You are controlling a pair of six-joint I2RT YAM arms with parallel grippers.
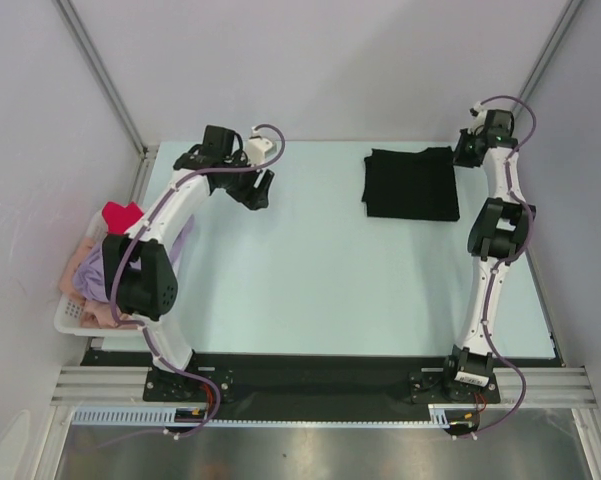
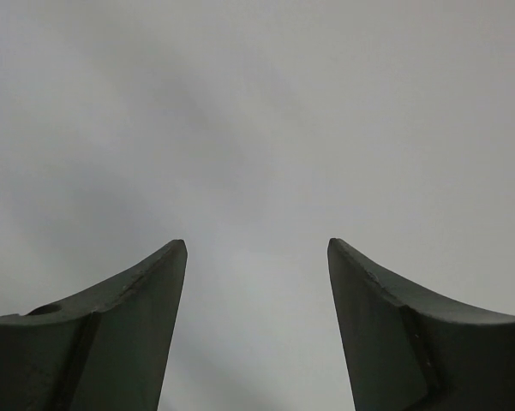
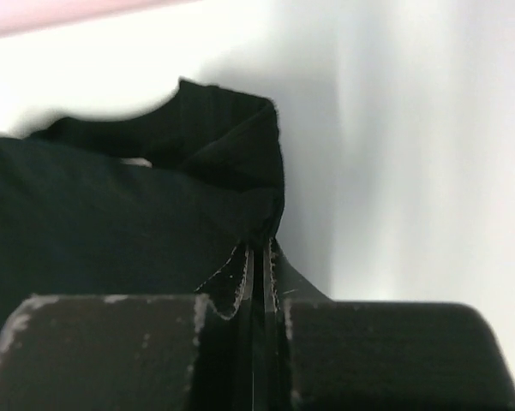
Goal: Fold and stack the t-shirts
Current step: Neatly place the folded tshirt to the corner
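Note:
My right gripper should keep pulling the corner of the folded black t-shirt [image 1: 411, 185] until it gets close to the side wall, because the t-shirt lies flat with open table [image 1: 475, 187] toward that side.
A black t-shirt [image 1: 412, 183] lies folded into a rectangle at the far right of the table. My right gripper [image 1: 466, 152] is at its far right corner, shut on the cloth. In the right wrist view the jaws [image 3: 259, 250] pinch a bunched edge of the black t-shirt [image 3: 111, 223]. My left gripper [image 1: 252, 190] hovers over the far left of the table, open and empty. The left wrist view shows its spread fingertips [image 2: 257, 243] over bare surface only. A red t-shirt [image 1: 120, 215], a lavender one [image 1: 92, 268] and a pale pink one [image 1: 76, 255] lie in the basket.
The white lattice basket [image 1: 68, 316] sits off the table's left edge, under the left arm. Grey walls with metal posts close in the back and sides. A black rail runs along the near edge by the arm bases.

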